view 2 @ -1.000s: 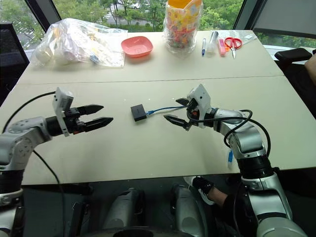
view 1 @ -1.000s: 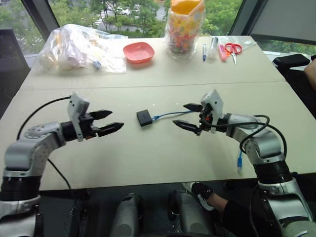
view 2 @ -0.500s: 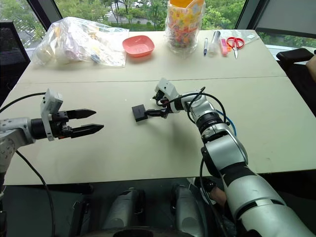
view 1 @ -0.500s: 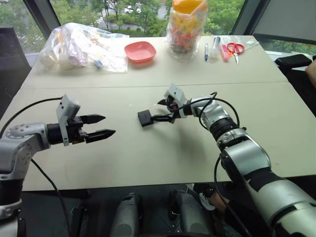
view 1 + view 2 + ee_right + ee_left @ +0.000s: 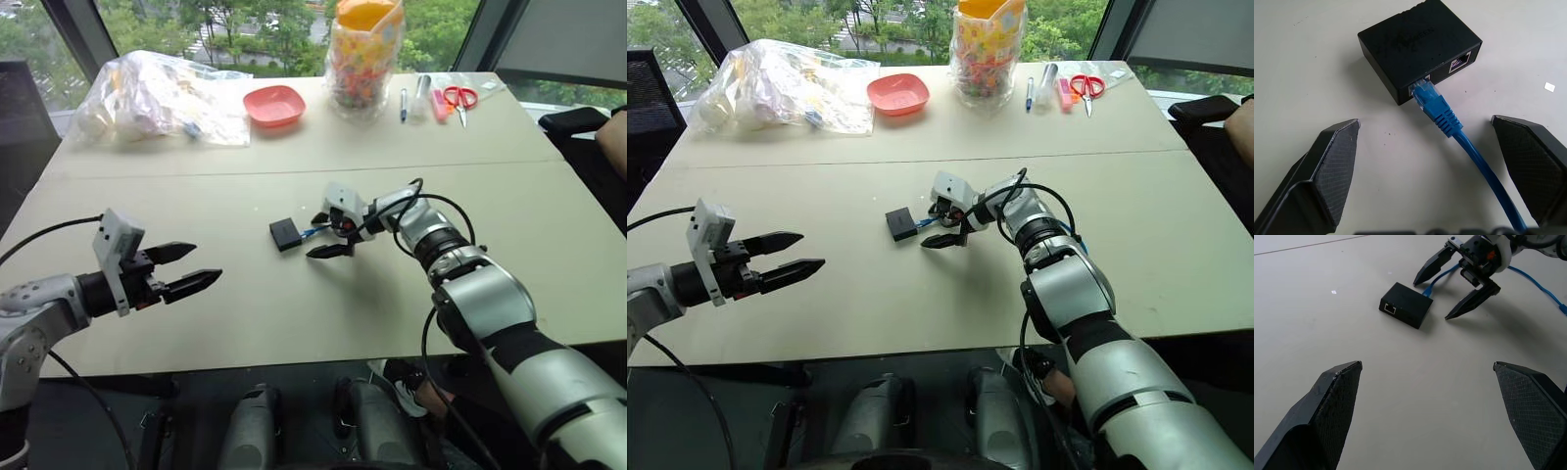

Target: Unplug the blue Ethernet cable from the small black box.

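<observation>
My grippers are both off the small black box, so my right gripper should first lift the box by its plugged-in cable, and my left gripper should then take hold of the end opposite the plug before my right gripper unplugs the cable.
The small black box lies flat near the table's middle. The blue Ethernet cable is plugged into a socket on the box's side, beside a second, free socket. My right gripper is open just right of the box. Its two fingers straddle the cable's plug without touching it, as the right wrist view shows. The cord runs off to the right under that arm. My left gripper hangs open and holds nothing, well left of the box and nearer the table's front.
At the table's far side stand a clear plastic bag, a pink bowl, a jar of colourful pieces, pens and red scissors. A seam crosses the tabletop behind the box.
My right gripper swung left along the cable and dipped, ending astride the plug next to the box. The left gripper drew back towards me and to the left. The box stayed put.
</observation>
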{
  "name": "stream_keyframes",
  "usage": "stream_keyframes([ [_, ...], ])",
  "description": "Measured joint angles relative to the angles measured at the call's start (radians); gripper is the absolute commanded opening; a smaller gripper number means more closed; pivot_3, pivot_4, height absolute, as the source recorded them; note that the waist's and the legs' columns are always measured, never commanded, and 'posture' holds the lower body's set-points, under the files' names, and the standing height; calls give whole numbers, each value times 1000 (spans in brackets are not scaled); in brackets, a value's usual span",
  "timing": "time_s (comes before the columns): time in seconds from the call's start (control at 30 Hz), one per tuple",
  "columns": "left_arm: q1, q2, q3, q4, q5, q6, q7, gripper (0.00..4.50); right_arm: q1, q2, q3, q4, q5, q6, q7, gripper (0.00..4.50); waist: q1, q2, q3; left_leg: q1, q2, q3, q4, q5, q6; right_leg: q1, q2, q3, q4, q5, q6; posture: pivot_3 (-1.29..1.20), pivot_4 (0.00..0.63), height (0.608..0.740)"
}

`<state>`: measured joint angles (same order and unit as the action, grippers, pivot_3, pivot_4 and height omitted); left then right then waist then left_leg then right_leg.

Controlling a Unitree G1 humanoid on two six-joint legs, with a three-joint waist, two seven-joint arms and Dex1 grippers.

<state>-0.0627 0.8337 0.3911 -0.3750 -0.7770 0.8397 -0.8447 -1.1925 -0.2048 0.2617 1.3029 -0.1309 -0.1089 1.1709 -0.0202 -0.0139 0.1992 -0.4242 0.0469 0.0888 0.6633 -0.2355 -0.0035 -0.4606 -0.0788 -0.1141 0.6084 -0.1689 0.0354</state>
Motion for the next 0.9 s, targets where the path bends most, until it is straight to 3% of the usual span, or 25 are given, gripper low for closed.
stream_keyframes([
  [0.23,-64,0,-62,43,11,-8,-7,4500,0,21,-13,2,-26,-9,-3,105,1,0,0,2,0,0,0,0,0,0,1,0,4,-1,-1,0,150,740],
  [0.37,-146,0,-123,143,46,-49,-57,4500,6,17,-1,-10,-64,-74,-64,40,1,0,0,3,0,0,0,1,-1,0,1,0,4,-2,-2,0,150,740],
  [0.47,-260,-18,-191,287,89,-95,-113,4500,27,-12,29,-53,-123,-171,-205,40,9,0,0,3,0,0,0,2,-3,1,0,0,5,-2,-3,0,150,740],
  [0.67,-578,-140,-270,723,158,-173,-237,4500,114,-116,78,-217,-251,-361,-494,40,7,-1,1,-3,-5,2,2,3,-3,-3,-1,0,5,0,2,0,150,740],
  [0.9,-1025,-318,-292,1362,269,-345,-365,4500,242,-187,77,-566,-296,-435,-625,40,-1,-1,1,-2,-6,5,1,2,-2,-3,0,0,6,-1,5,0,150,740],
])
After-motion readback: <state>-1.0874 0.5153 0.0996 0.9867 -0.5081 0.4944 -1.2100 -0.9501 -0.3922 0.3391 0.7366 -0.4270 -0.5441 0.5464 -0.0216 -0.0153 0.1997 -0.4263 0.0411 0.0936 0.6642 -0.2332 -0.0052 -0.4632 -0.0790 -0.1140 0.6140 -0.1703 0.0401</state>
